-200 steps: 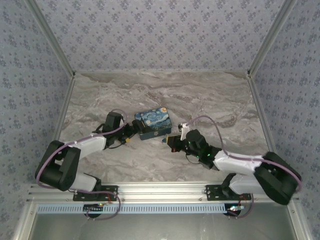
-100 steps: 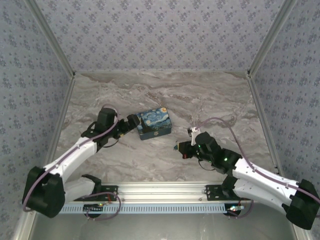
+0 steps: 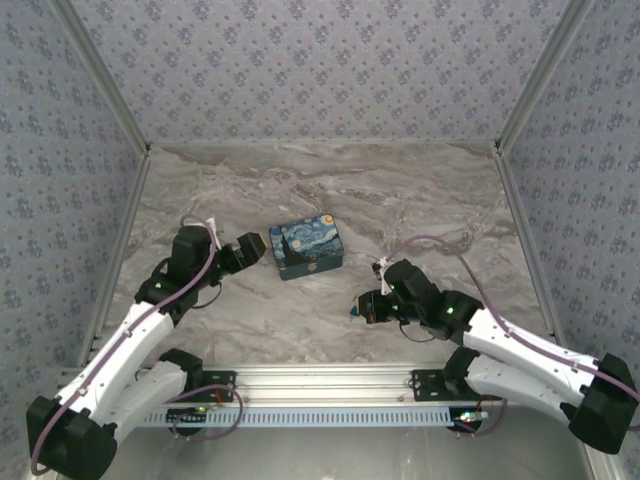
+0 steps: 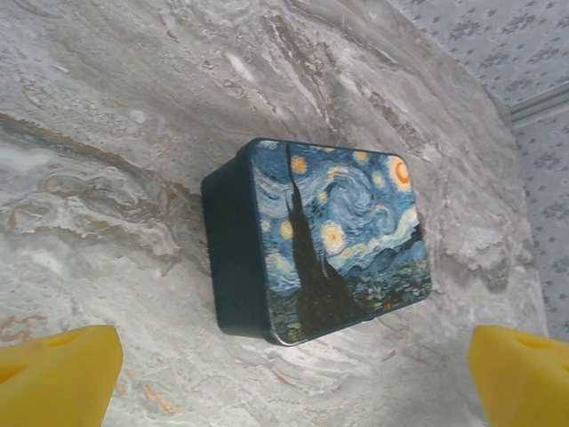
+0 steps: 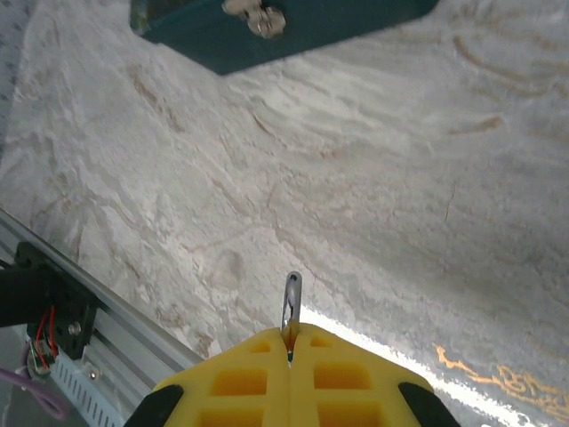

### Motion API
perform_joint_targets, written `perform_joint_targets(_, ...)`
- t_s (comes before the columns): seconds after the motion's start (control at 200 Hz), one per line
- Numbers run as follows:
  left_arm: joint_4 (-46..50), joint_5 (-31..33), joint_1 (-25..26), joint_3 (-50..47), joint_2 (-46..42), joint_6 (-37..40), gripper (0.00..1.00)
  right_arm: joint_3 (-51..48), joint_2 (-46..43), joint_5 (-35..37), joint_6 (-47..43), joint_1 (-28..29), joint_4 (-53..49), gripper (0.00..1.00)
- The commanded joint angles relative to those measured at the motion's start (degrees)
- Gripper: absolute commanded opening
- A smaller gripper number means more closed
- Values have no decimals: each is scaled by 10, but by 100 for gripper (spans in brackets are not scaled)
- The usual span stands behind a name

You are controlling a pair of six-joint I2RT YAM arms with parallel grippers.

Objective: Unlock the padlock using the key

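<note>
The padlock (image 3: pixel 354 310) in my right gripper is hanging over open marble (image 3: pixel 352 326), clear of the box, so I should keep lowering it until it rests there, then let go.
The blue starry-night box (image 3: pixel 307 247) lies on the marble table, a little left of centre. On its near dark side hangs the tiny silvery clasp (image 5: pixel 258 16), at the top edge of the right wrist view. My right gripper (image 5: pixel 291 334) is shut on the small padlock (image 5: pixel 291 302), whose shackle sticks out past the yellow fingers. In the top view the right gripper (image 3: pixel 365 305) sits well short of the box, to its near right. My left gripper (image 3: pixel 250 250) stands open just left of the box (image 4: pixel 329 240), with its yellow fingertips (image 4: pixel 58 378) wide apart and nothing between them.
The aluminium rail (image 3: pixel 320 385) runs along the near edge, and it shows close below the right gripper as the rail (image 5: pixel 80 356). Patterned walls (image 3: pixel 320 70) close the back and both sides. Bare marble (image 3: pixel 400 190) lies behind and right of the box.
My right gripper has drawn back from the box toward the near edge, still holding the padlock. The left arm has swung left and drawn back and up, its open gripper backing off the box.
</note>
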State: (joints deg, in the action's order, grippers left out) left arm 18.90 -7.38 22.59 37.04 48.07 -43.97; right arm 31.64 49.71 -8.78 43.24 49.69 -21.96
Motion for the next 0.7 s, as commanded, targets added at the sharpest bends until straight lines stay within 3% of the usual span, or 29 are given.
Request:
perform_joint_targets(0.0,34,13,-4,28,4,25,99,-17,18,-41,27,-13,-5,6)
perform_joint_targets(0.355,32,-13,-6,23,10,20,99,-66,68,-123,28,-72,58,7)
perform_joint_targets(0.695,38,-10,-7,22,6,14,99,-59,177,-192,-10,-110,120,7)
